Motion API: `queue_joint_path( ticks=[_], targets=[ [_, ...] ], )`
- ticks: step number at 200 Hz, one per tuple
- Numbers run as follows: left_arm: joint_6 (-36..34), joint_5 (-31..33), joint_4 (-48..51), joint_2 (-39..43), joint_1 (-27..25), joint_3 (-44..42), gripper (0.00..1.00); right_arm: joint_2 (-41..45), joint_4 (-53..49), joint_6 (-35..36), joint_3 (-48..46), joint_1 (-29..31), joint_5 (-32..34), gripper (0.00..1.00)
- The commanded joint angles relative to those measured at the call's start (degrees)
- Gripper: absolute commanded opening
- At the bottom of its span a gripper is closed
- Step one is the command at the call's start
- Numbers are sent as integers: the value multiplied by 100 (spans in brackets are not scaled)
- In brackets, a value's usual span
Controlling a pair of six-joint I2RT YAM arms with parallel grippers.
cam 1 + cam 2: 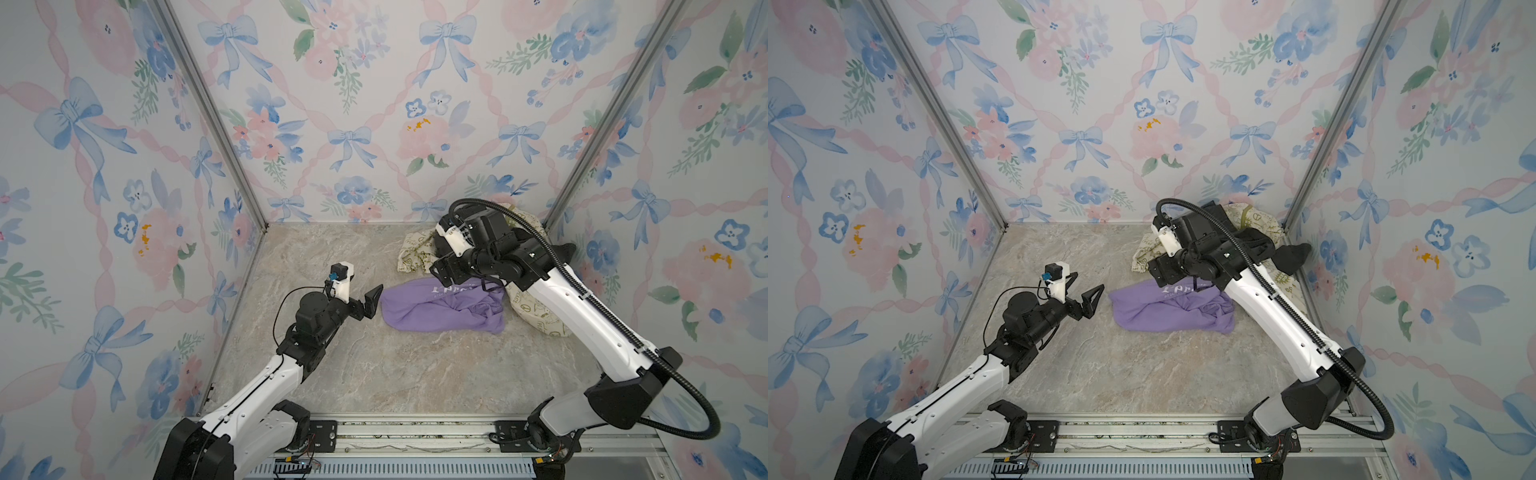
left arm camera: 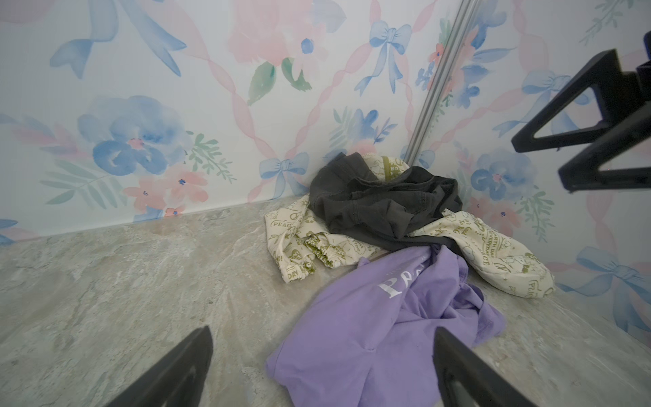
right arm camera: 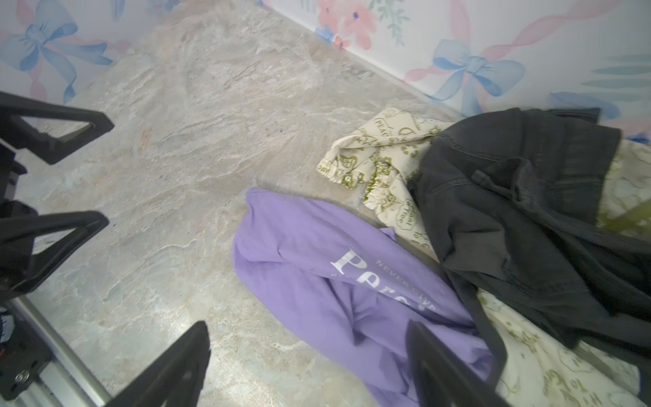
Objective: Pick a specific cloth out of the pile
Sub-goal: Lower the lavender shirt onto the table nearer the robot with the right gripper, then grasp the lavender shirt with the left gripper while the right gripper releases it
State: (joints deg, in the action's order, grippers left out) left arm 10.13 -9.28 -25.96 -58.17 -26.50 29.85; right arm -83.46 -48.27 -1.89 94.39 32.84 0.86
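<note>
The lavender cloth's far edge touches the pile. I should grab the white lettering [image 3: 347,261] with my left gripper and move the cloth away to its own side.
The lavender cloth [image 1: 436,309] [image 1: 1163,309] lies crumpled on the marble floor, white lettering up, just in front of the pile. The pile sits in the back right corner. It is a charcoal garment [image 2: 380,201] [image 3: 510,211] draped over a cream cloth [image 2: 292,236] [image 3: 370,158] with olive print. My right gripper [image 3: 307,326] [image 1: 1158,270] hangs open above the cloth's far edge, with nothing between its fingers. My left gripper [image 2: 322,331] [image 1: 1086,286] is open too, level with the cloth's left edge and a little short of it.
Floral wallpapered walls close in the back and both sides, with aluminium posts [image 1: 216,120] [image 1: 602,137] at the corners. A metal rail [image 1: 415,436] carrying both arm bases runs along the front. The marble floor [image 1: 395,374] stretches bare in front of the cloth.
</note>
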Motion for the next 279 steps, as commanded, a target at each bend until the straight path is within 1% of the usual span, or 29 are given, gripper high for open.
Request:
queue_joint_path(
  ticks=[1, 16, 25, 31, 47, 59, 73, 92, 110, 125, 153, 188, 212, 223, 231, 238, 248, 261, 274, 279],
  targets=[
    [-752, 2, 613, -416, -443, 514, 98, 528, 767, -975, -535, -564, 327, 89],
    [-1127, 193, 1090, -876, -770, 887, 96, 978, 1032, -1493, -986, -948, 321, 89],
    [-1294, 247, 1349, -1174, -930, 1280, 94, 1251, 1173, -1764, -1277, -1170, 319, 89],
    [-1387, 240, 1487, -1370, -1009, 1445, 92, 1422, 1245, -1938, -1466, -1292, 326, 91],
    [-1472, 333, 1639, -1853, -1190, 1800, 91, 1857, 1367, -2264, -1933, -1559, 327, 93],
    [-1538, 455, 1642, -2189, -1313, 2029, 89, 2091, 1364, -2378, -2186, -1669, 320, 97],
    [-1659, 590, 1720, -2620, -1445, 2350, 86, 2257, 1271, -2376, -2400, -1711, 245, 100],
    [-1740, 841, 2097, -3323, -1589, 2980, 82, 2306, 981, -2283, -2541, -1720, 127, 97],
    [-1766, 891, 2581, -4044, -1676, 3687, 77, 2323, 793, -2296, -2623, -1720, 116, 97],
    [-1712, 937, 2754, -4538, -1734, 4102, 73, 2378, 843, -2350, -2736, -1720, 140, 97],
    [-1568, 927, 2811, -5102, -1793, 4575, 69, 2376, 975, -2347, -2856, -1728, 144, 97],
    [-1288, 1098, 2844, -5702, -1822, 5024, 64, 2066, 838, -2161, -2626, -1737, 85, 97],
    [-1110, 1007, 2869, -6100, -1832, 5281, 60, 1889, 776, -2077, -2507, -1732, 2, 97],
    [-1035, 955, 2886, -6236, -1834, 5354, 56, 1857, 775, -2086, -2487, -1743, 19, 97],
    [-998, 946, 2890, -6290, -1833, 5377, 50, 1846, 792, -2109, -2500, -1743, 21, 97],
    [-987, 941, 2887, -6314, -1832, 5389, 43, 1855, 816, -2131, -2525, -1745, 30, 97],
    [-970, 928, 2888, -6315, -1831, 5396, 35, 1870, 853, -2174, -2585, -1741, 36, 97],
    [-989, 934, 2890, -6288, -1828, 5413, 16, 1905, 911, -2200, -2680, -1746, 52, 97],
    [-1002, 1026, 2884, -6197, -1824, 5401, 0, 1939, 957, -2228, -2762, -1746, 102, 97],
    [-1017, 1064, 2880, -6154, -1823, 5408, 0, 1955, 968, -2251, -2782, -1748, 113, 97]
  ],
)
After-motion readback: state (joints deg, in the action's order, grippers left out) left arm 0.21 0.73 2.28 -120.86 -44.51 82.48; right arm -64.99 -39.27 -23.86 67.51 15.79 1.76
